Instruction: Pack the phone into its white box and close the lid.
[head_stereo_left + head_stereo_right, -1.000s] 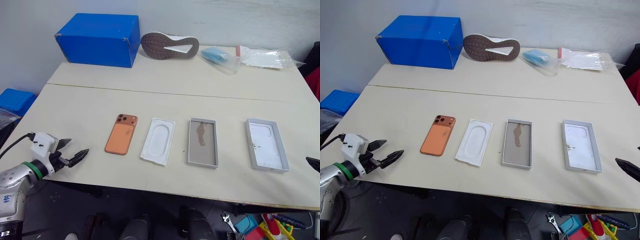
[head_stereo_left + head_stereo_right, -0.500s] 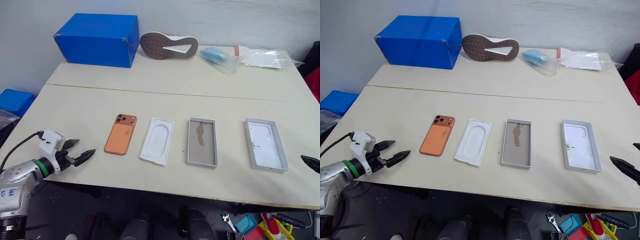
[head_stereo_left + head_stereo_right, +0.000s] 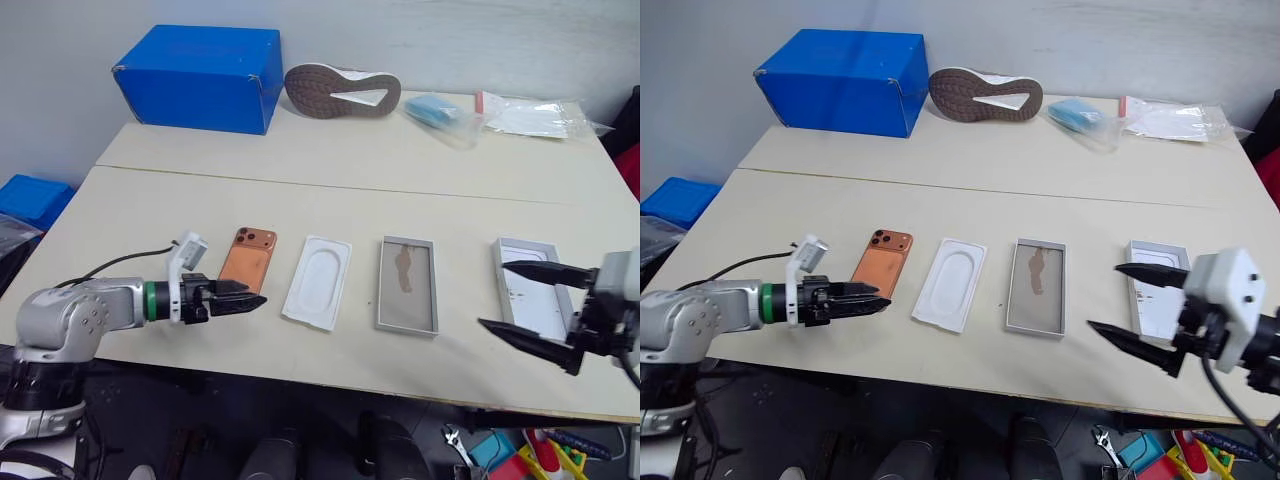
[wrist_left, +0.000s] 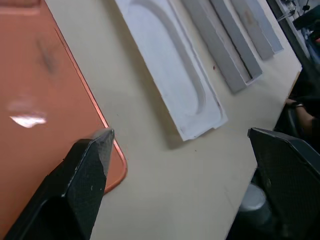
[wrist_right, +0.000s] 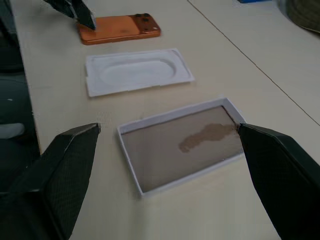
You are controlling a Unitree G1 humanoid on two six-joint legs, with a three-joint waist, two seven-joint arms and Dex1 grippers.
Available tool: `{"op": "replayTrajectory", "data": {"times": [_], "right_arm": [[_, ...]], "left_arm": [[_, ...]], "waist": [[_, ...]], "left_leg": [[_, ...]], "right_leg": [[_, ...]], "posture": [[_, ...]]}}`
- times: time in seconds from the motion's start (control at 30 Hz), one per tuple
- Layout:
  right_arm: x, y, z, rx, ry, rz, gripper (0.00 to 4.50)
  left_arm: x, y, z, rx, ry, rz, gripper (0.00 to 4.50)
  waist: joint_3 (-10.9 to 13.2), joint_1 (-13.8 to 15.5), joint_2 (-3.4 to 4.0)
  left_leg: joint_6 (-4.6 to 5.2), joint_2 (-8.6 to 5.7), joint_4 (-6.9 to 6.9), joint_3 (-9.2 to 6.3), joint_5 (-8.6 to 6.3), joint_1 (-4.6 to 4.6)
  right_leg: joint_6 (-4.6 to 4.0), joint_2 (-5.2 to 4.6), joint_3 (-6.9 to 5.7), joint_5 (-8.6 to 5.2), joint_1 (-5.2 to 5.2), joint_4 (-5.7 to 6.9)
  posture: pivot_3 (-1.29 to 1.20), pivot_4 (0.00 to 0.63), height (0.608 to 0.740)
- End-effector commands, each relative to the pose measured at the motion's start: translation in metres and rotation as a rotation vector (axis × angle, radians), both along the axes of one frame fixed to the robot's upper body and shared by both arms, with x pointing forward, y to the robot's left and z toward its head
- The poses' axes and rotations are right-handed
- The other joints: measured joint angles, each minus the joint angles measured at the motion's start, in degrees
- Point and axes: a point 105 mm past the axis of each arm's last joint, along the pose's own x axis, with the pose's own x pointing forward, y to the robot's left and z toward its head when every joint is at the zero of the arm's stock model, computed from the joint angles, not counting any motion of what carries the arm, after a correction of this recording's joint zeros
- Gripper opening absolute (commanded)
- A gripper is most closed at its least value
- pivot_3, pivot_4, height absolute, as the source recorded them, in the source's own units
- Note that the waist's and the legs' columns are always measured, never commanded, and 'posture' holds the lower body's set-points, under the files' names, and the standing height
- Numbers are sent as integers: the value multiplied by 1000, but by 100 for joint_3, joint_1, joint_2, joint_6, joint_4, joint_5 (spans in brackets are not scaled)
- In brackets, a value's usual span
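Note:
I expect the insert to settle inside the box and cover its brown bottom when I lower it, because the box's open rim (image 3: 407, 329) matches the white moulded insert's outline (image 3: 318, 282).
The orange phone (image 3: 248, 266) lies back up on the table, camera cluster at its far end. My left gripper (image 3: 880, 298) is open at the phone's near end; in the left wrist view one fingertip (image 4: 95, 155) hovers over the phone's (image 4: 45, 100) near corner. The white box (image 3: 410, 300), with a brown smeared floor, lies to the right of centre. The lid (image 3: 530, 298) lies open side up further right, partly behind my right gripper (image 3: 492, 295). That gripper is open and empty, and points left towards the box (image 5: 180, 145).
A white moulded insert (image 3: 318, 281) lies between phone and box. At the table's back stand a big blue box (image 3: 198, 78), a shoe (image 3: 343, 91) on its side and plastic bags (image 3: 520, 113). A blue crate (image 3: 30, 198) sits off the table's left side.
My left gripper has swung right from the table's near-left edge to the phone's near end and rolled. My right gripper has come in from the right edge to in front of the lid.

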Motion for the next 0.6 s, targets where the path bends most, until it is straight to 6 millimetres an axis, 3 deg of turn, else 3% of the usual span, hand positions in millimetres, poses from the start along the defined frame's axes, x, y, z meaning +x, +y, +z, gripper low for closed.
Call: {"op": "replayTrajectory", "data": {"times": [0.03, 0.23, 0.6], "right_arm": [[-9, 28, -3, -45, -37, 102, 4474], [-13, 42, -20, -42, -33, 129, 4474], [-16, 46, -26, -20, -48, 94, 4474]], "left_arm": [[-8, -12, 7, -36, 112, -78, 4500], [-5, -31, 6, -55, 222, -106, 4500], [2, -46, -19, -4, 309, -81, 4500]], "waist": [[0, -8, -3], [-2, 19, -8], [-3, -1, -12]], "left_leg": [[-1, 0, 0, 0, 1, 1], [-9, -2, 7, -1, 6, 1], [-26, -2, 6, -5, 16, 5]], "right_leg": [[0, 0, 0, 0, -2, 5], [0, 4, -1, -1, 0, 9], [0, 8, 2, -2, -3, 19]], "posture": [[0, 150, 740], [0, 150, 740], [0, 150, 740]]}}
